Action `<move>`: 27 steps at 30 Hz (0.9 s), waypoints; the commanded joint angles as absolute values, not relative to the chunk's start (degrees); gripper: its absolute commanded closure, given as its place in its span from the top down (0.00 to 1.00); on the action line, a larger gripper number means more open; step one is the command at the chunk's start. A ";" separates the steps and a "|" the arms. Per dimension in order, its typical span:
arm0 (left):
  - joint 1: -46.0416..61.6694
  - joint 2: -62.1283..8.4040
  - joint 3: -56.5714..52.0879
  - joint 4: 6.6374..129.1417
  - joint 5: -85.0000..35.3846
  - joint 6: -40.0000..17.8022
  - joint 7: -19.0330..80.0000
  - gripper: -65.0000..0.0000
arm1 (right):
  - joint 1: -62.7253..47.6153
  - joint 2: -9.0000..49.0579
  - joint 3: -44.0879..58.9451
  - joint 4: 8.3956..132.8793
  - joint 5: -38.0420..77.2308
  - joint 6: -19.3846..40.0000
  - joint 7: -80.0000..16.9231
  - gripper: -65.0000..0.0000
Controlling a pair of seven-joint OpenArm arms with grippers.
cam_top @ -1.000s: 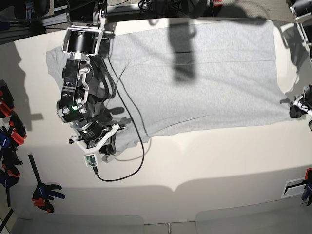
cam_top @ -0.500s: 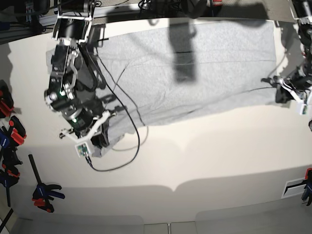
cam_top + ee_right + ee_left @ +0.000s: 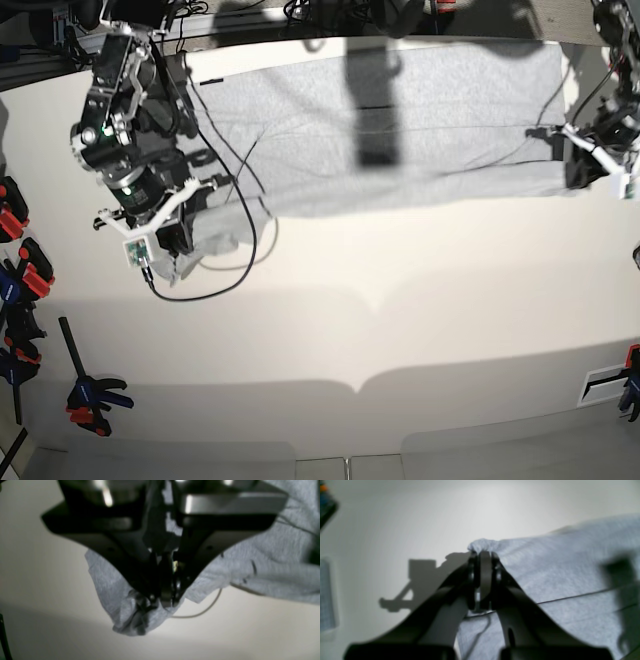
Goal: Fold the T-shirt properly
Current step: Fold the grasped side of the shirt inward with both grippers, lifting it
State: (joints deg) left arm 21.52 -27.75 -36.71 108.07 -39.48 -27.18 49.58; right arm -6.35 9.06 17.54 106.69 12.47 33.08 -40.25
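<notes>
My left gripper should go on back toward my base before it lets go of its corner of the T-shirt, as the T-shirt's far edge point(image 3: 420, 198) is stretched straight across both grippers.
The light grey T-shirt point(image 3: 400, 130) lies spread across the part of the white table point(image 3: 400, 320) nearest my base. In the base view my right gripper point(image 3: 178, 248) is at the left, shut on a bunched corner of the T-shirt's far edge. The right wrist view shows that gripper point(image 3: 163, 600) pinching a crumpled wad of T-shirt point(image 3: 262, 562) just above the table. My left gripper point(image 3: 577, 165) is at the right, shut on the opposite far corner. Up close, the left gripper point(image 3: 482, 555) clamps a small ruffle of the T-shirt point(image 3: 557, 575).
A black cable point(image 3: 235, 270) hangs in a loop from the right arm, above the table and the shirt. Red, blue and black clamps point(image 3: 20, 260) line the left edge, another clamp point(image 3: 92, 395) lies lower left. A white label point(image 3: 605, 385) sits near the lower right.
Both grippers have moved back toward my base, pulling the shirt's far edge with them. The right arm also shifted left. Less of the shirt's depth shows now.
</notes>
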 commanded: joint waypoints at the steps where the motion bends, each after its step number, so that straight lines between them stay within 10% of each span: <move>1: 22.15 -28.51 -37.93 110.00 -40.60 -27.18 48.49 0.00 | -6.09 9.54 18.11 108.55 14.20 34.09 -38.87 0.00; 27: 39.22 -28.23 -38.65 112.64 -44.18 -27.22 54.22 0.00 | -21.80 14.09 23.35 112.51 14.15 34.26 -44.25 0.00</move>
